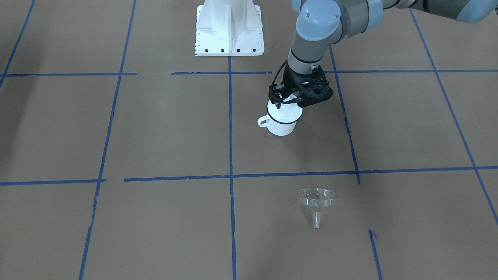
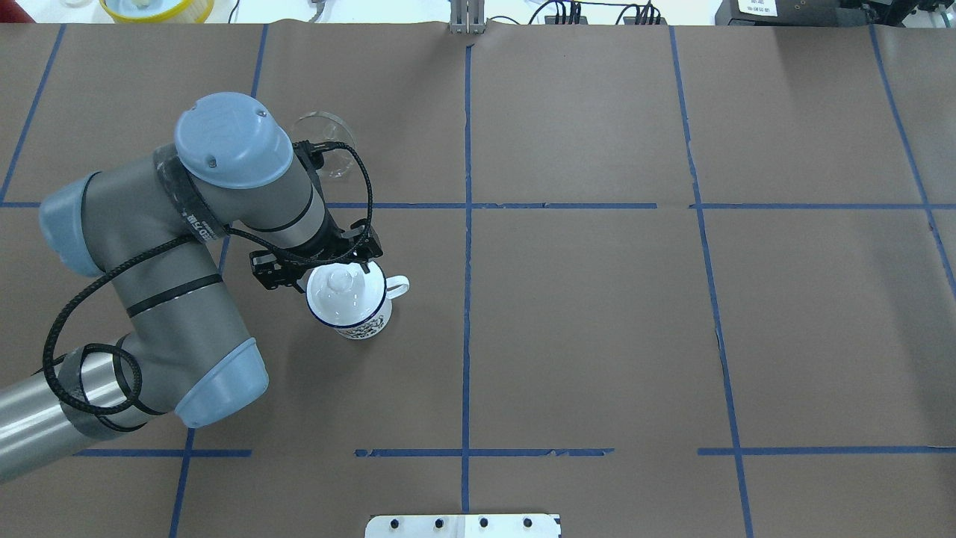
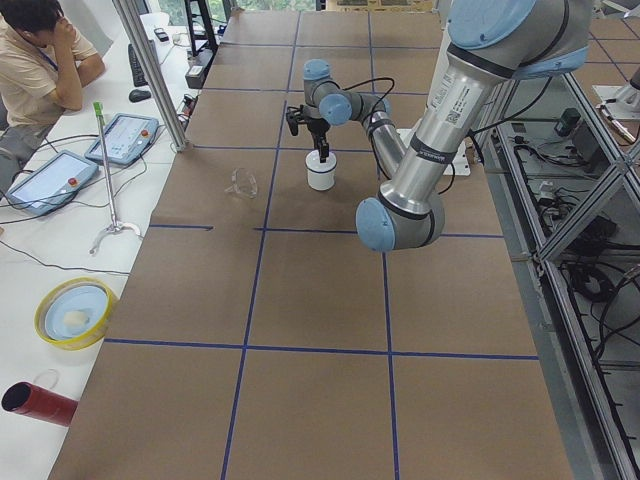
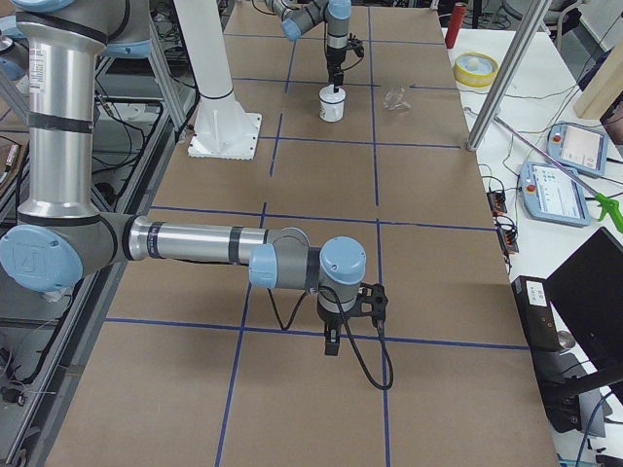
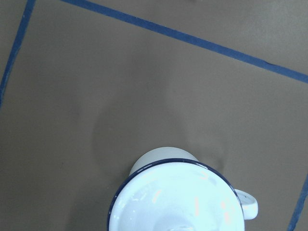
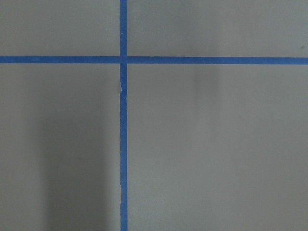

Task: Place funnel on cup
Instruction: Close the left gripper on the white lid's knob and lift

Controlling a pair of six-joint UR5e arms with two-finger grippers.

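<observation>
The white lid (image 1: 288,112) will come straight up and leave the cup standing when I lift the knob, because the dark rim shows unbroken around the lid.
The cup (image 1: 281,126), a white enamel mug with a dark rim, stands upright near the table's middle with a white knobbed lid (image 2: 340,295) on it. Its handle (image 5: 248,204) points away from my left arm. My left gripper (image 1: 288,104) hangs just above the lid, jaws open on either side of the knob, which shows free from overhead. The funnel (image 1: 317,197), clear, lies on its side on the paper farther from the robot, partly behind my left arm in the overhead view (image 2: 328,134). My right gripper (image 4: 331,341) hovers over bare table far from both; whether it is open I cannot tell.
The white robot base (image 1: 229,31) stands behind the cup. Blue tape lines grid the brown paper. Beyond the far edge are a yellow bowl (image 3: 72,312), a red cylinder (image 3: 35,402), control tablets (image 3: 125,135) and a seated person (image 3: 30,60).
</observation>
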